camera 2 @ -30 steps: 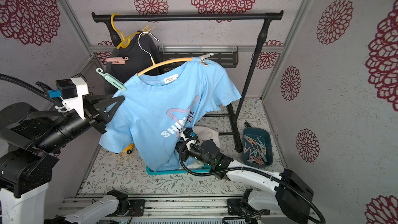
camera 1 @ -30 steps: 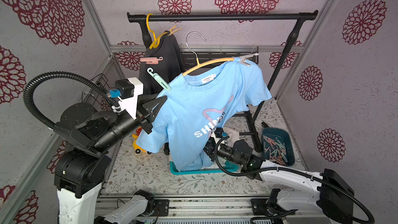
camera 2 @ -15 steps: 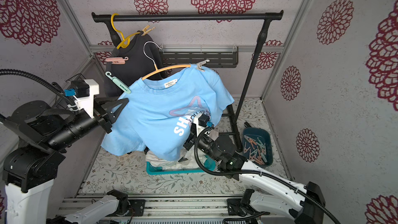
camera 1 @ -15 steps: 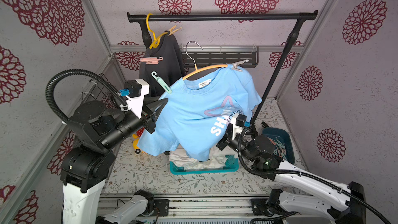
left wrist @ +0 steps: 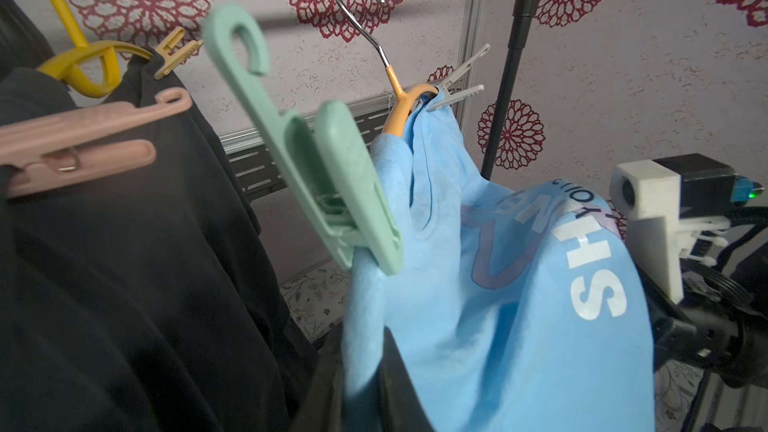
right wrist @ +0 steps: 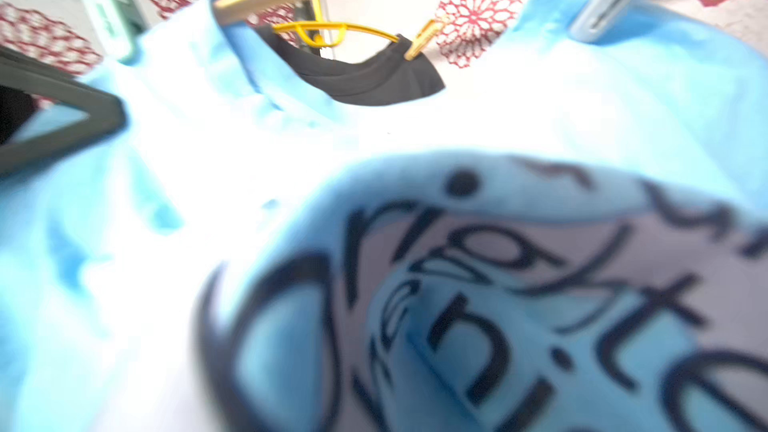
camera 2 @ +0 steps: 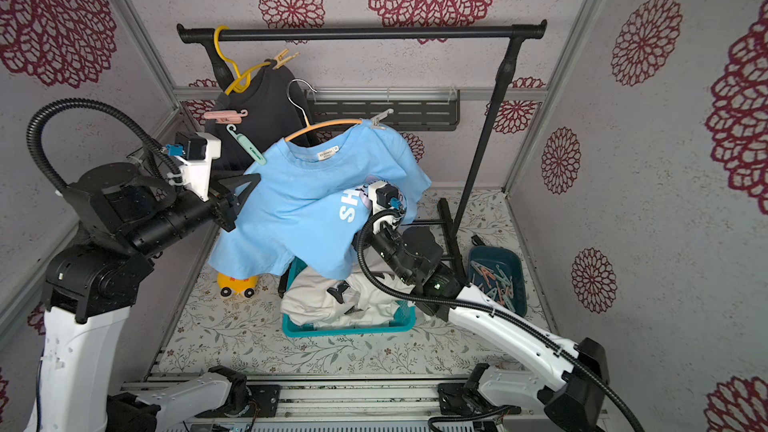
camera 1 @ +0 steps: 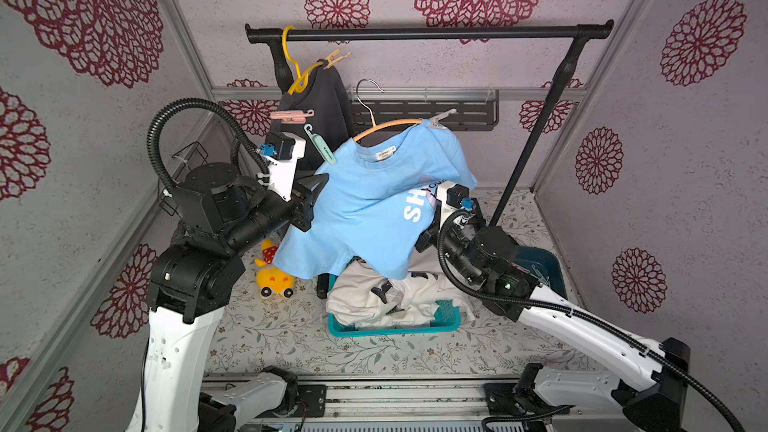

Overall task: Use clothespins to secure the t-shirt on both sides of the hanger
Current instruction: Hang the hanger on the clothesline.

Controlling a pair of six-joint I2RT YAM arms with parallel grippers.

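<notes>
The orange hanger's hook [camera 1: 362, 92] is upright below a free stretch of rail [camera 1: 352, 34], so the robot's right gripper keeps lifting the t-shirt until the hook sits on the rail.
A light blue t-shirt [camera 1: 361, 201] [camera 2: 291, 201] hangs on an orange hanger [camera 1: 386, 126] [camera 2: 328, 126] whose metal hook is free in the air below the rail. A mint green clothespin [camera 1: 320, 147] [left wrist: 324, 176] clamps one shoulder and a whitish clothespin [camera 1: 441, 117] [left wrist: 457, 85] the opposite one. My left gripper [camera 1: 318, 189] [left wrist: 361, 351] is shut on the t-shirt's cloth just under the green clothespin. My right gripper's fingers are hidden by the lifted front of the t-shirt [right wrist: 623, 76], shut in bunched cloth; its black body and wrist camera block [camera 1: 451, 197] show.
A black rail [camera 1: 428, 33] spans the back, carrying a black top [camera 1: 320, 110] on a yellow hanger with pink [camera 1: 291, 116] and peach [camera 1: 337, 58] clothespins. Below lie a teal laundry basket [camera 1: 395, 328], a dark bin of clothespins [camera 2: 498, 280] and a yellow toy [camera 1: 272, 278].
My right gripper rose from near the basket, carrying the t-shirt's front up and back. The left arm drew the hanger lower and towards the black top.
</notes>
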